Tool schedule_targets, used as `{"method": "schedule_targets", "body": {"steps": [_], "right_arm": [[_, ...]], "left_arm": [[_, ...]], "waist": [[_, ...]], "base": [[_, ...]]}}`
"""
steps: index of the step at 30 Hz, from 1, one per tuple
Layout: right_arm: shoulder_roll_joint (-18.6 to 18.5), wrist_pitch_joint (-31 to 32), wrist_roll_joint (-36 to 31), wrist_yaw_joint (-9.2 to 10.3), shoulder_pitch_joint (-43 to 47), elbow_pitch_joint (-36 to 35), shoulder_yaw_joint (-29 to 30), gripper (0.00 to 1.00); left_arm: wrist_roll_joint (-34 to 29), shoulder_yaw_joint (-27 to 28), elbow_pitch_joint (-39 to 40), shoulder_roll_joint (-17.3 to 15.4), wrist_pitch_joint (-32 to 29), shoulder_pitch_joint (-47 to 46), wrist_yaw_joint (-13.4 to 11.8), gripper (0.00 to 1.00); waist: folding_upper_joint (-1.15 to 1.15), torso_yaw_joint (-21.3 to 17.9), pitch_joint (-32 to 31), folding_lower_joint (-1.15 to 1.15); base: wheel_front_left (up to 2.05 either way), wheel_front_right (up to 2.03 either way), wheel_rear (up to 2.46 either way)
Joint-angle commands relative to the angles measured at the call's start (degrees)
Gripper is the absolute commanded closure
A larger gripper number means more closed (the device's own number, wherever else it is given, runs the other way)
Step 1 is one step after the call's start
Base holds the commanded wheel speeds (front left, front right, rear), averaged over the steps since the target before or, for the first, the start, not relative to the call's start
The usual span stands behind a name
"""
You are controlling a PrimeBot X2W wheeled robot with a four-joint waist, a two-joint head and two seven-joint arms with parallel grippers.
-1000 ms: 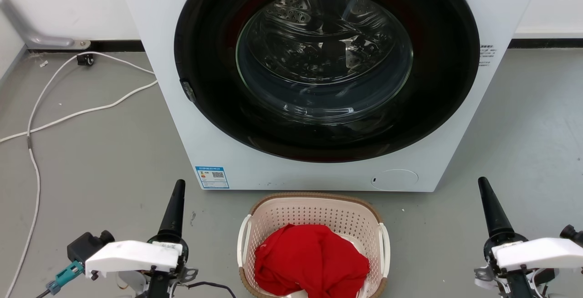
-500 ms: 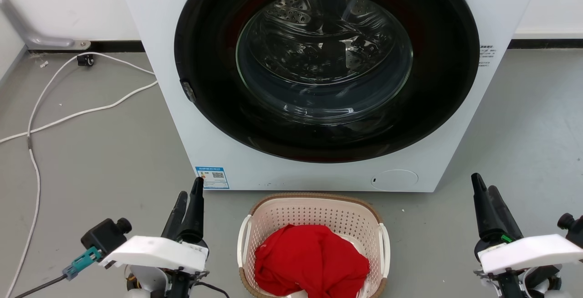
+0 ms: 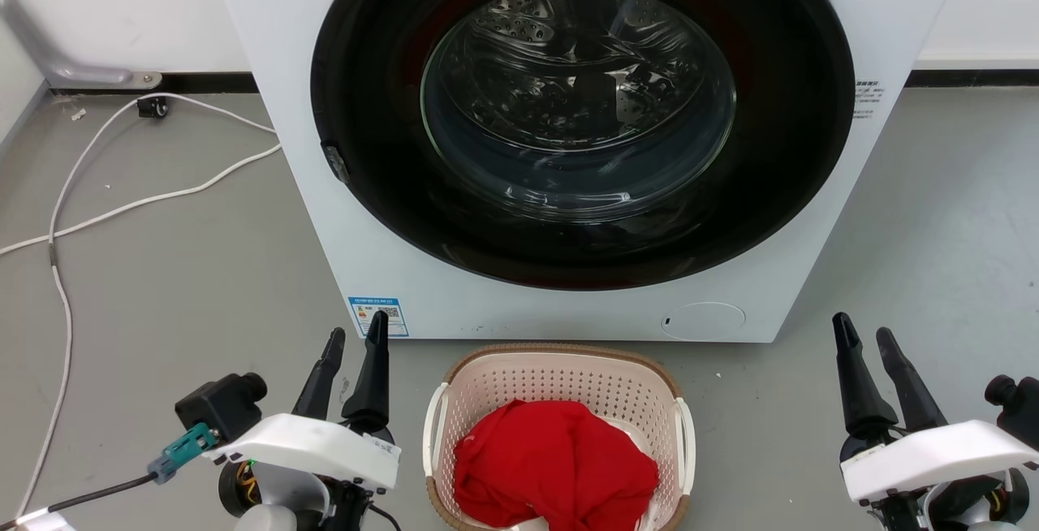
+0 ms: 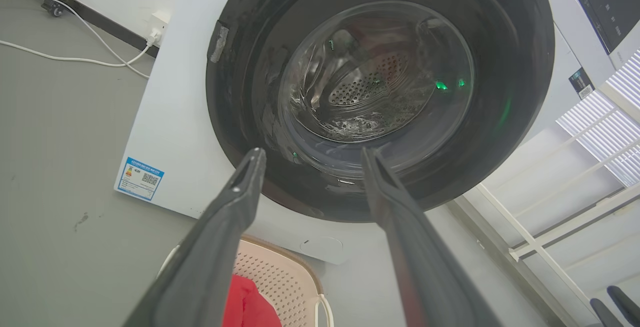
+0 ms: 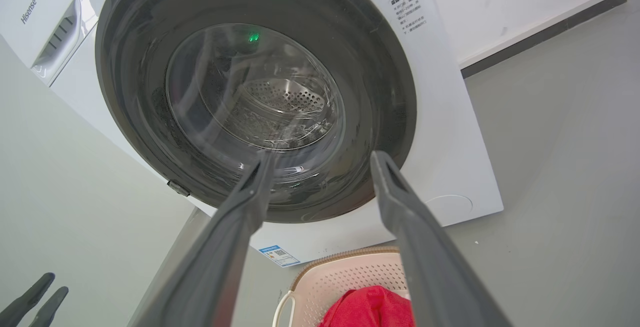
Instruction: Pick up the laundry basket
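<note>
My gripper will lift the laundry basket [image 3: 562,377]. The white side handles [image 3: 433,430] are opposite each other, so the basket will come up level and the red cloth will stay in place.
The laundry basket [image 3: 560,385] stands on the grey floor right in front of the washing machine: cream perforated walls, brown rim, white side handles. A red cloth [image 3: 552,466] fills its middle. My left gripper [image 3: 355,330] is open and empty, to the left of the basket, fingers pointing at the machine. On the basket's far right side my right gripper [image 3: 860,328] is open and empty as well. The left wrist view shows the left gripper's open fingers and, at the lower edge, part of the basket [image 4: 280,277]. The right wrist view shows the right gripper [image 5: 324,155] pointing at the machine, with the basket [image 5: 345,277] at the lower edge.
The white washing machine [image 3: 325,190] with its closed round glass door [image 3: 576,92] rises directly behind the basket. White cables [image 3: 122,206] trail over the floor at the left. A wall with a dark skirting [image 3: 974,76] runs behind.
Each gripper showed as one dark cone a second ago; now its two fingers stand apart. The left arm has shifted right toward the basket, the right slightly left. The basket has not moved.
</note>
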State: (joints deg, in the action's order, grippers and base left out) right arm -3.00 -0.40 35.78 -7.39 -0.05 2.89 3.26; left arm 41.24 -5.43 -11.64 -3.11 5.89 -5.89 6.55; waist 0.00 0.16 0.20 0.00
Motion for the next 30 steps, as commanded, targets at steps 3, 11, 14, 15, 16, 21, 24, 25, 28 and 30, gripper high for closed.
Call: {"method": "schedule_targets", "body": {"steps": [3, 11, 14, 15, 16, 21, 24, 25, 28, 30], "right_arm": [[-0.04, 0.26, -3.36, -0.08, 0.2, -1.67, -0.12, 0.0], [-0.01, 0.76, -9.29, -0.09, 1.1, -3.07, -0.43, 0.0], [0.0, 0.99, -11.19, -0.09, 1.46, -3.67, -0.49, 0.0], [0.0, 1.05, -11.85, -0.09, 1.62, -3.89, -0.52, 0.0], [0.0, 1.13, -12.51, -0.1, 1.77, -4.11, -0.55, 0.0], [0.02, 1.38, -15.3, -0.1, 2.35, -5.03, -0.77, 0.0], [0.03, 1.51, -17.04, -0.11, 2.7, -5.52, -0.91, 0.0], [0.04, 1.59, -18.1, -0.11, 2.88, -5.85, -0.95, 0.0], [0.05, 1.67, -19.88, -0.11, 3.19, -6.32, -1.1, 0.0], [0.06, 1.74, -20.95, -0.11, 3.4, -6.59, -1.13, 0.0]], "left_arm": [[-3.41, -0.68, 0.43, -0.46, 0.9, -1.28, -0.23, 0.0], [-9.57, -2.25, -0.05, -0.83, 2.15, -1.56, -0.82, 0.0], [-11.56, -2.83, -0.24, -0.9, 2.61, -1.69, -0.98, 0.0], [-12.25, -3.0, -0.3, -0.94, 2.75, -1.75, -1.04, 0.0], [-12.89, -3.14, -0.37, -0.98, 2.94, -1.79, -1.09, 0.0], [-15.92, -3.94, -0.85, -1.11, 3.64, -2.04, -1.41, 0.0], [-17.65, -4.33, -1.02, -1.15, 4.07, -2.17, -1.64, 0.0], [-18.78, -4.53, -1.09, -1.16, 4.29, -2.17, -1.93, 0.0], [-20.43, -4.77, -1.11, -1.27, 4.74, -2.23, -2.25, 0.0], [-21.43, -4.93, -1.06, -1.3, 4.99, -2.21, -2.53, 0.0]], "waist": [[0.0, 0.01, -0.02, 0.0], [0.0, 0.1, -0.1, 0.0], [0.0, 0.15, -0.12, 0.0], [0.0, 0.16, -0.12, 0.0], [0.0, 0.17, -0.14, 0.0], [0.0, 0.19, -0.15, 0.0], [0.0, 0.24, -0.16, 0.0], [0.0, 0.28, -0.14, 0.0], [0.0, 0.3, -0.13, 0.0], [0.0, 0.3, -0.13, 0.0]], "base": [[0.0, 0.0, 0.0], [0.0, 0.0, 0.0], [0.0, 0.0, 0.0], [0.0, 0.0, 0.0], [0.0, 0.0, 0.0], [0.0, 0.0, 0.0], [0.0, 0.0, 0.0], [0.0, 0.0, 0.0], [0.0, 0.0, 0.0], [0.0, 0.0, 0.0]]}}
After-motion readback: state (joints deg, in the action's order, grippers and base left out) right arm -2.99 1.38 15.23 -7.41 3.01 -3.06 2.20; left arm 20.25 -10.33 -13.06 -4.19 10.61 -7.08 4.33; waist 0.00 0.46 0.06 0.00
